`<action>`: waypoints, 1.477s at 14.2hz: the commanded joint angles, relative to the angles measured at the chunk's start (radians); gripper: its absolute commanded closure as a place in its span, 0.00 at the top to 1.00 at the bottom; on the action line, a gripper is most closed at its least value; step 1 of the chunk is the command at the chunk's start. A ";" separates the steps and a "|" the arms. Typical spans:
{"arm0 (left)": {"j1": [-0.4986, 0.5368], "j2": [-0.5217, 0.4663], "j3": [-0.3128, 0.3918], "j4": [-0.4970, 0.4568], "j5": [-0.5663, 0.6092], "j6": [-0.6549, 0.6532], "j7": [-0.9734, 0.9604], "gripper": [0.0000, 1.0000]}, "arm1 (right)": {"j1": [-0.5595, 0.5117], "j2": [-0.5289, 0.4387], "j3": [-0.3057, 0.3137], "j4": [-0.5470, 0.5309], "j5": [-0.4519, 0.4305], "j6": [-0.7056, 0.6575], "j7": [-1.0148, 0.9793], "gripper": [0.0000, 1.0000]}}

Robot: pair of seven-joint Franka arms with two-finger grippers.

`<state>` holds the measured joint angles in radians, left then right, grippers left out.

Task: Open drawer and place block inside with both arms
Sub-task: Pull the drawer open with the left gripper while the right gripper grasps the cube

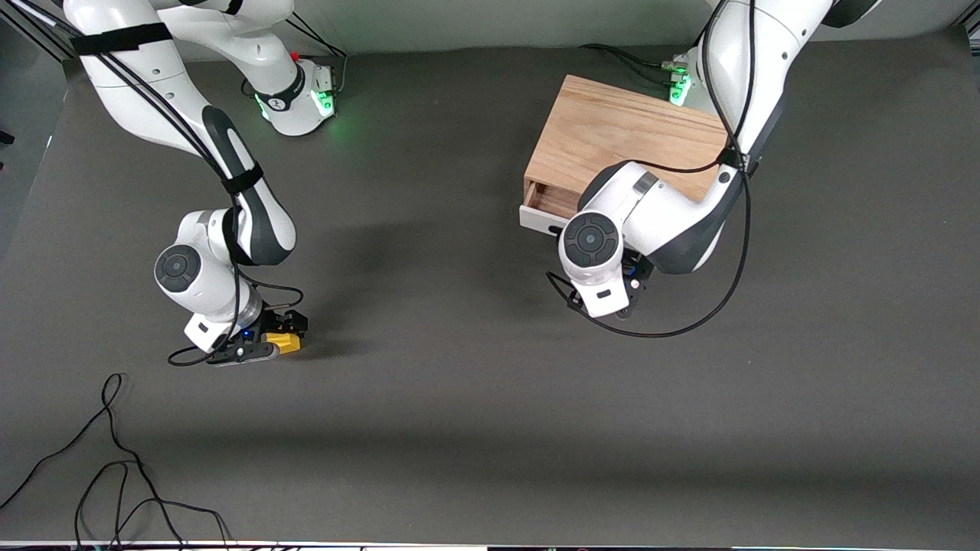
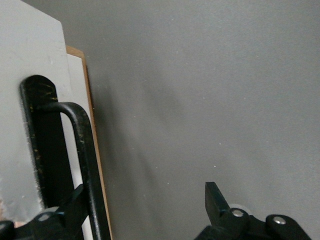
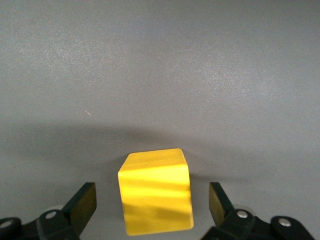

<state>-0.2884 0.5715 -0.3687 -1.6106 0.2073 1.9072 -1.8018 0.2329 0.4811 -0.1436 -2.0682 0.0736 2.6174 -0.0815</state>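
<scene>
Only wood can be seen in the drawer's gap [image 1: 553, 199]. I will therefore expect an empty drawer [image 1: 542, 220] with room for the yellow block when I carry the block over.
The yellow block [image 3: 156, 192] rests on the grey table between the fingers of my right gripper [image 3: 152, 202]. That gripper is open, with a gap on each side of the block. In the front view the block [image 1: 286, 342] sits under the right gripper [image 1: 282, 334] toward the right arm's end. The drawer [image 1: 540, 220] of the wooden cabinet [image 1: 612, 134] is pulled out a little and shows its wood interior. My left gripper [image 2: 145, 205] is open at the white drawer front [image 2: 30, 55]. The black bar handle [image 2: 85, 150] runs between its fingers, close against one finger [image 2: 75, 200].
Loose black cables [image 1: 115, 459] lie on the table near the front camera at the right arm's end. The left arm's cable loop [image 1: 674, 330] hangs low beside the drawer front. The left arm's wrist [image 1: 593, 245] covers most of the drawer front.
</scene>
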 commanded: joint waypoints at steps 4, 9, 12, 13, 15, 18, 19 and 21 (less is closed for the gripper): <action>-0.008 0.093 0.010 0.100 0.063 0.170 -0.005 1.00 | 0.003 0.031 -0.007 -0.003 0.023 0.066 -0.027 1.00; -0.009 0.102 0.010 0.109 0.081 0.219 -0.008 1.00 | 0.002 0.031 -0.007 -0.004 0.023 0.069 -0.027 1.00; -0.008 0.102 0.011 0.132 0.092 0.234 -0.011 1.00 | 0.002 0.030 -0.007 -0.004 0.023 0.064 -0.027 1.00; -0.008 0.105 0.011 0.144 0.099 0.234 -0.013 1.00 | 0.000 0.030 -0.007 -0.009 0.023 0.066 -0.027 1.00; -0.006 0.111 0.017 0.173 0.107 0.246 -0.013 1.00 | 0.000 0.030 -0.007 -0.013 0.023 0.069 -0.027 1.00; -0.005 0.100 0.031 0.195 0.110 0.243 -0.007 1.00 | 0.000 0.030 -0.007 -0.016 0.023 0.072 -0.029 1.00; -0.005 0.090 0.031 0.205 0.112 0.228 -0.005 1.00 | 0.000 0.031 -0.007 -0.016 0.023 0.072 -0.029 1.00; -0.003 0.064 0.031 0.206 0.112 0.196 -0.005 1.00 | 0.000 0.030 -0.007 -0.016 0.023 0.072 -0.027 1.00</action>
<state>-0.2839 0.6549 -0.3429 -1.4336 0.3007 2.1372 -1.8020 0.2317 0.5132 -0.1480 -2.0781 0.0737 2.6698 -0.0815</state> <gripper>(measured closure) 0.000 0.000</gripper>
